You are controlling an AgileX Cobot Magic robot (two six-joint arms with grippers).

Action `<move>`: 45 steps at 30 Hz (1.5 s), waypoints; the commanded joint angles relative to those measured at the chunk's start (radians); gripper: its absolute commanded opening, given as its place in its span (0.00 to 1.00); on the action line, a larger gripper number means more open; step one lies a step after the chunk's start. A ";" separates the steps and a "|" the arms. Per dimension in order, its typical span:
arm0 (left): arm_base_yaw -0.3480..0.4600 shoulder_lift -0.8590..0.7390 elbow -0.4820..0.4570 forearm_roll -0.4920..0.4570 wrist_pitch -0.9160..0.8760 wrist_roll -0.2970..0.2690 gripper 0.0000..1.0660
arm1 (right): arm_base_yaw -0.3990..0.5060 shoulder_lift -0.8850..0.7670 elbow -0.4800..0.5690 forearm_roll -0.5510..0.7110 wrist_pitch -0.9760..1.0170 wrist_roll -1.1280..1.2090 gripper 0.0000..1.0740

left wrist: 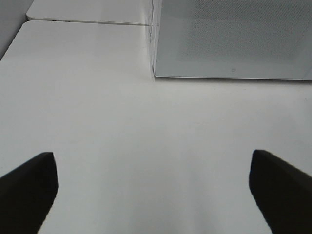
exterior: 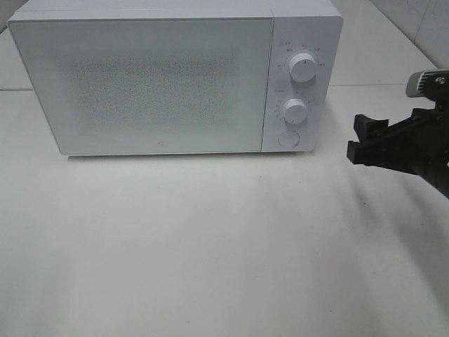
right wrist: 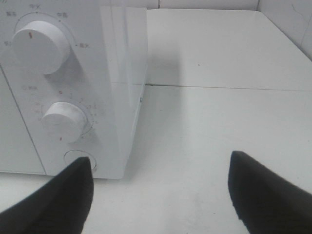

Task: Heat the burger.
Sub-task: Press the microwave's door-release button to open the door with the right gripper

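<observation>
The microwave door (exterior: 161,88) is closed and its round button (exterior: 289,139) is clear. My right gripper keeps going toward the button and closes its fingers to press it.
The burger is not in view in any frame. A white microwave (exterior: 147,84) stands at the back of the table with its door shut; its frosted door hides the inside. My right gripper (exterior: 359,137) hovers to the right of the microwave's control panel, open and empty. The right wrist view shows its fingers wide apart (right wrist: 161,195) next to the microwave (right wrist: 122,73). My left gripper (left wrist: 153,190) is open and empty over bare table in front of the microwave's left corner (left wrist: 234,39); it is out of the exterior view.
The microwave panel has an upper knob (exterior: 302,67), a lower knob (exterior: 295,111) and a round button (exterior: 287,138). These also show in the right wrist view: the upper knob (right wrist: 40,46), the lower knob (right wrist: 66,122), the button (right wrist: 78,160). The white table (exterior: 210,246) spreads in front.
</observation>
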 commanded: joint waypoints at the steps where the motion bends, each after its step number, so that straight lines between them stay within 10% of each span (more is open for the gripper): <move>1: 0.003 -0.014 0.002 -0.005 0.001 0.000 0.94 | 0.112 0.051 0.000 0.125 -0.091 -0.035 0.71; 15: 0.003 -0.014 0.002 -0.005 0.001 0.000 0.94 | 0.400 0.185 -0.048 0.378 -0.216 -0.039 0.71; 25: 0.003 -0.014 0.002 -0.005 0.001 0.000 0.94 | 0.412 0.185 -0.059 0.384 -0.211 0.022 0.66; 45: 0.003 -0.014 0.002 -0.005 0.001 0.000 0.94 | 0.412 0.185 -0.059 0.399 -0.158 1.142 0.03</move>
